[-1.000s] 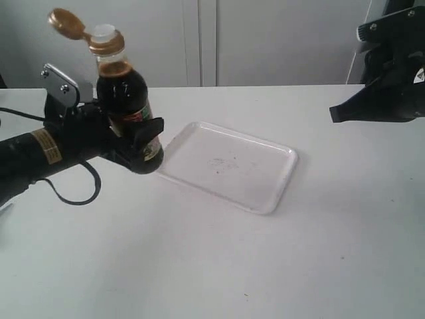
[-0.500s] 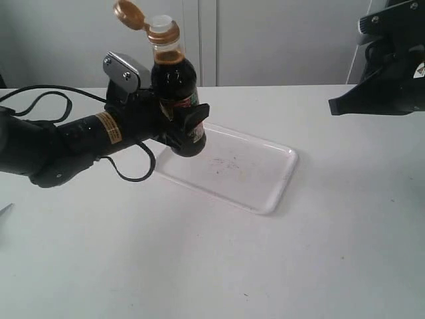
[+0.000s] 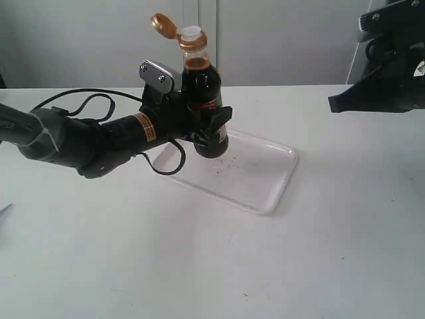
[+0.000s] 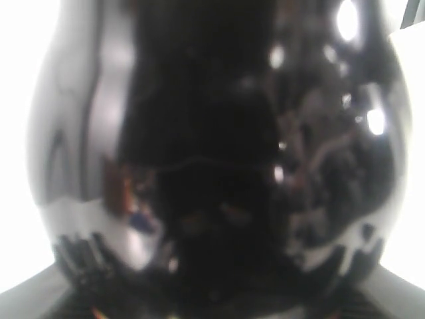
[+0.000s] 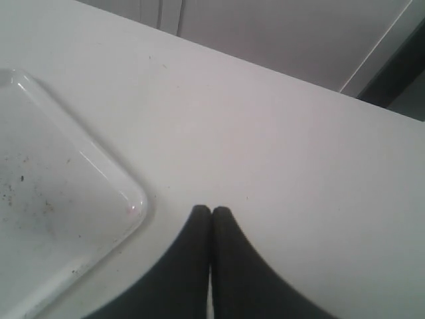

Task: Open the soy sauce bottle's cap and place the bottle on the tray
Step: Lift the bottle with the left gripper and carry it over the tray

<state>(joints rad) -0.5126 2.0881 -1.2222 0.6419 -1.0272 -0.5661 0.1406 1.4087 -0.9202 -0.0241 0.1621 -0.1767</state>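
The left gripper has the soy sauce bottle upright (image 3: 211,147) over the empty white tray, so it should keep lowering the bottle toward the tray's middle (image 3: 227,170) until the bottle's base stands flat.
The soy sauce bottle (image 3: 202,100) hangs upright in the air over the left end of the white tray (image 3: 265,174). My left gripper (image 3: 211,129) is shut on its body. Its orange-brown cap (image 3: 163,24) is flipped open to the left, baring the white spout (image 3: 190,31). In the left wrist view the bottle's dark body (image 4: 212,146) fills the picture, and the fingers show at the bottom corners. My right gripper (image 5: 211,211) is shut with nothing in it, held high at the right, off the tray's corner (image 5: 129,199); it shows at the right edge of the exterior view.
The white table (image 3: 199,266) runs wide in front of the tray. A black cable (image 3: 99,103) loops behind the left arm. A grey wall with panel seams stands behind the table.
My left gripper has carried the bottle to the right and lower, from left of the tray to over its left end. The right arm has risen slightly.
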